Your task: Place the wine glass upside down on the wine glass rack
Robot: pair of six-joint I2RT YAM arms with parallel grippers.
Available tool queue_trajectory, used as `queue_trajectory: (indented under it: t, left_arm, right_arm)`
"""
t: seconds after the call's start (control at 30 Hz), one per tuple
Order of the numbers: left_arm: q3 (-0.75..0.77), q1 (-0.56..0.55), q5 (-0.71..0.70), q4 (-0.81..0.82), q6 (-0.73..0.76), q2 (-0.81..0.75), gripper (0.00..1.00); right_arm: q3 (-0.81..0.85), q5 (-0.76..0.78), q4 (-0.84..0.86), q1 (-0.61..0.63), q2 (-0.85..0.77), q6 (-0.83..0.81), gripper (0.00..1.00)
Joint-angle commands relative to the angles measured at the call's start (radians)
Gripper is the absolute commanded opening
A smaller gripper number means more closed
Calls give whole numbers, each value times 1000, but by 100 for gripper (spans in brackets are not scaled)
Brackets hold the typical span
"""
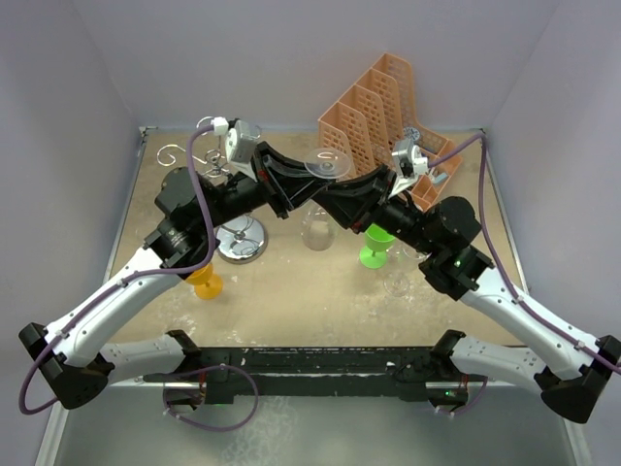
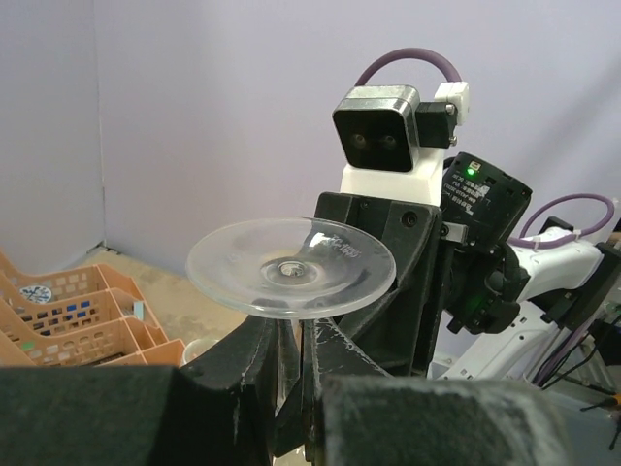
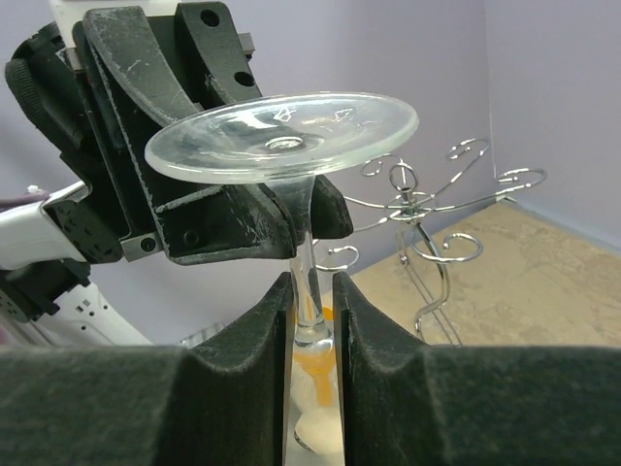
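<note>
Next, my left gripper opens and moves away before my right gripper takes the wine glass to the rack's hook (image 3: 462,248), because my left gripper is covering the stem (image 3: 299,201) under the wine glass's foot.
A clear wine glass hangs upside down between my arms, its foot (image 1: 327,163) on top and its bowl (image 1: 316,231) below. My left gripper (image 1: 305,184) is shut on the stem just under the foot (image 2: 289,267), as the left wrist view (image 2: 289,328) shows. My right gripper (image 1: 338,200) is shut on the stem lower down, near the bowl, as the right wrist view (image 3: 312,291) shows. The wine glass rack (image 1: 215,165), silver wire with curled hooks and a round shiny base (image 1: 242,240), stands to the left. It shows behind the glass in the right wrist view (image 3: 417,209).
An orange mesh organiser (image 1: 383,116) stands at the back right and shows in the left wrist view (image 2: 68,311). An orange glass (image 1: 206,282) stands front left, a green glass (image 1: 376,248) and a clear glass (image 1: 398,282) right of centre. Walls close in the table.
</note>
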Motion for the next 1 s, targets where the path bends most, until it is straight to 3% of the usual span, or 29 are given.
queue_trajectory:
  t: [0.0, 0.13, 0.3, 0.43, 0.53, 0.63, 0.73, 0.87, 0.97]
  left_arm:
    - [1, 1, 2, 134, -40, -46, 0]
    - [-5, 2, 10, 156, -60, -49, 0]
    - [-5, 1, 24, 165, -80, -55, 0]
    - [-7, 2, -14, 136, -76, -69, 1]
    - [-10, 1, -47, 103, -67, -82, 12]
    - [-12, 1, -85, 52, -48, -94, 35]
    - [-14, 2, -213, -52, 3, -117, 48]
    - [-6, 2, -465, -230, 67, -175, 55]
    - [17, 1, -554, -321, 99, -222, 56]
  right_arm:
    - [-4, -39, 44, 1, -13, -48, 23]
    - [9, -74, 29, 1, 5, -76, 22]
    - [33, -85, 17, 1, 30, -108, 0]
    - [15, -55, 61, 1, 14, -112, 0]
    - [-5, -24, 98, 2, -5, -109, 0]
    - [-25, 28, 125, 2, -27, -106, 0]
    - [-41, 96, 157, 2, -43, -100, 0]
    - [-51, 210, 141, 2, -31, -96, 0]
    - [-44, 253, 139, 2, 12, -116, 0]
